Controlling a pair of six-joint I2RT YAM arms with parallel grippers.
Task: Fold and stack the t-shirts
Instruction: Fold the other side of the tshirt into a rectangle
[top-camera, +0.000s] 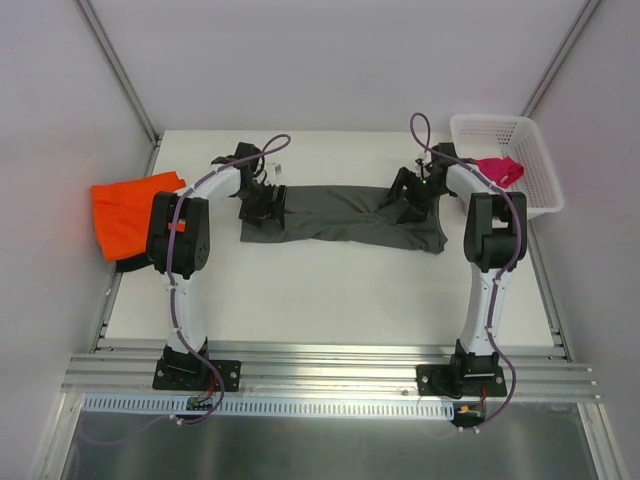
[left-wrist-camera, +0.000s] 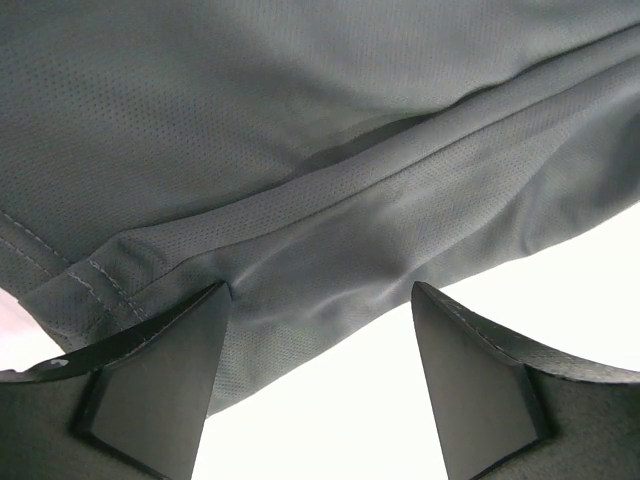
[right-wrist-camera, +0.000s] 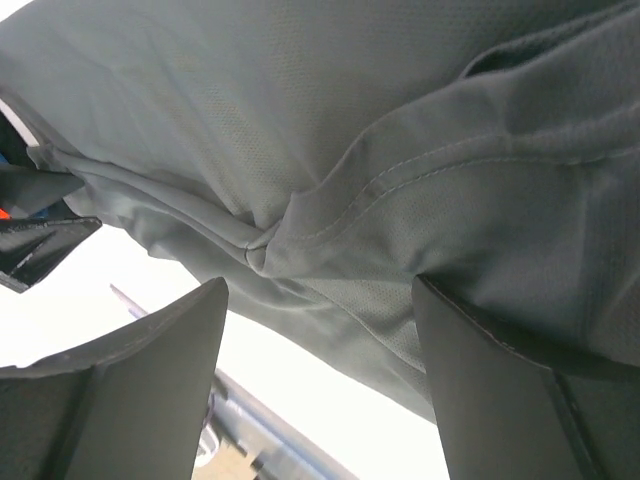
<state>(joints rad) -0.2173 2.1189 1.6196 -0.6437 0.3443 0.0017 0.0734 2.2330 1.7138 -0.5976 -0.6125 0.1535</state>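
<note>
The grey t-shirt's strip is lying crossways in front of both arms, so my right gripper should first swing the t-shirt's rumpled end outward, away from my base, to turn the t-shirt lengthwise.
A dark grey t-shirt lies as a long strip across the middle of the table. My left gripper is down at its left end and my right gripper at its right end. In the left wrist view the gripper is open, with the grey shirt's hemmed edge reaching between the fingertips. The right gripper is open too; the shirt's seamed fold hangs across its gap and rests on the right finger. An orange t-shirt lies at the table's left edge. A magenta t-shirt hangs in the basket.
A white lattice basket stands at the back right corner. A dark piece of cloth shows under the orange shirt at the left edge. Bare white table lies between the grey shirt and the arm bases.
</note>
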